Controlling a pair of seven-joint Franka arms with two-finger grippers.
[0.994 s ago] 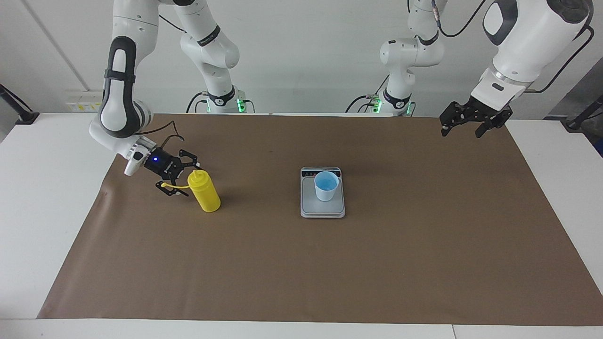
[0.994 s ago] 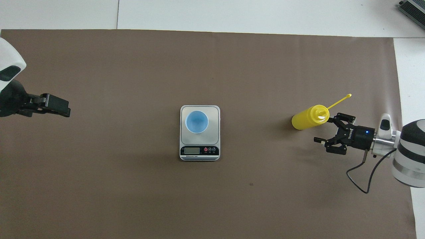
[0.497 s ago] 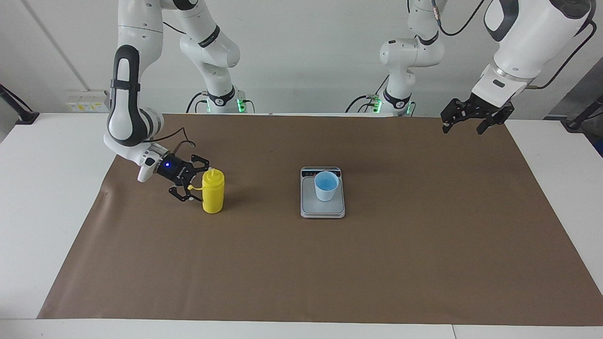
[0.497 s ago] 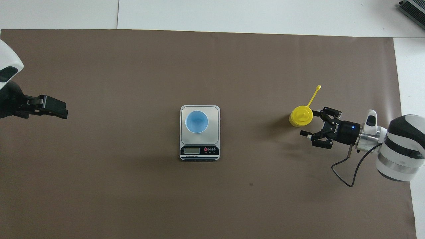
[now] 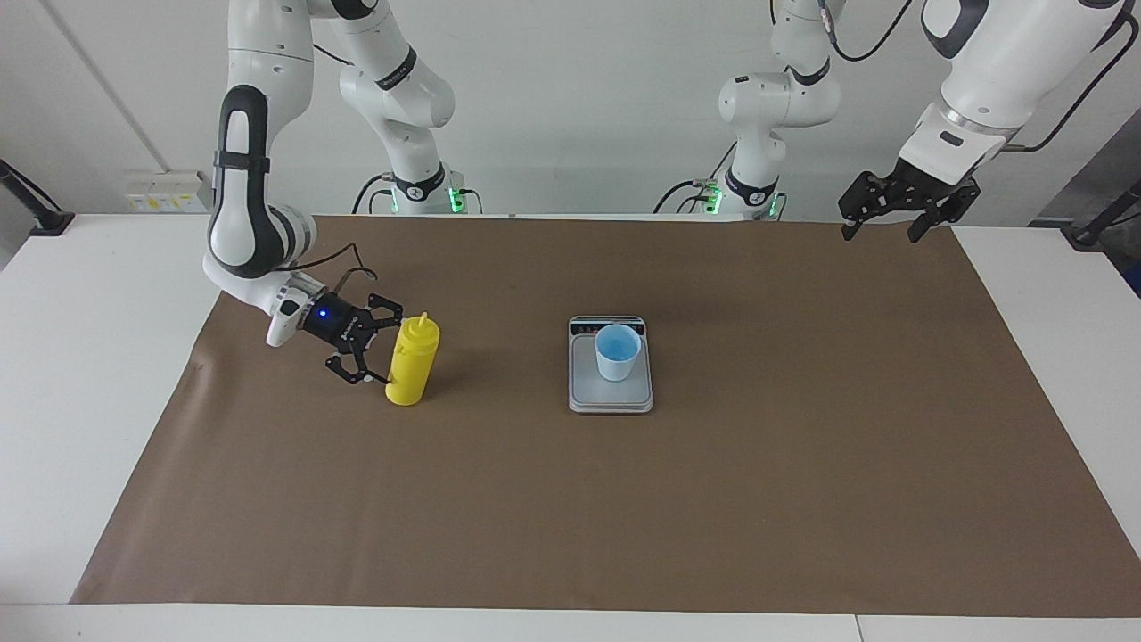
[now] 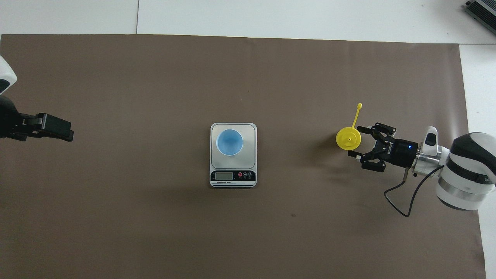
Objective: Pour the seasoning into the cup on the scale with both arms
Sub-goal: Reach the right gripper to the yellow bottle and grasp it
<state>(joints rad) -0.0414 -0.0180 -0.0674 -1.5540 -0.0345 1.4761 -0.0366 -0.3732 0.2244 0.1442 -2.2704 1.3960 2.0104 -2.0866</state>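
I expect the strap (image 6: 356,116) to keep sticking out when I tilt the seasoning bottle to pour, because the cap strap juts out straight (image 6: 359,106) from the bottle.
The yellow seasoning bottle (image 5: 413,361) stands on the brown mat toward the right arm's end, leaning slightly toward the scale. It shows from above in the overhead view (image 6: 348,138), with its cap strap (image 6: 356,114) sticking out. My right gripper (image 5: 379,349) is low beside it and open, one finger at the bottle's shoulder; it also shows in the overhead view (image 6: 355,141). The light blue cup (image 5: 617,352) stands upright on the grey scale (image 5: 611,399), seen again from above as the cup (image 6: 229,142) and the scale (image 6: 252,131). My left gripper (image 5: 881,234) waits, open and empty, raised over the mat's edge.
A brown mat (image 5: 570,517) covers most of the white table (image 5: 89,357). A black cable (image 6: 403,201) hangs from the right wrist. The scale's display (image 6: 224,175) faces the robots. A grey device (image 6: 482,9) lies at the table's corner.
The bottle went from leaning toward the right arm's end to leaning slightly toward the scale, and its strap swung round. My right gripper moved in toward it. My left gripper rose slightly.
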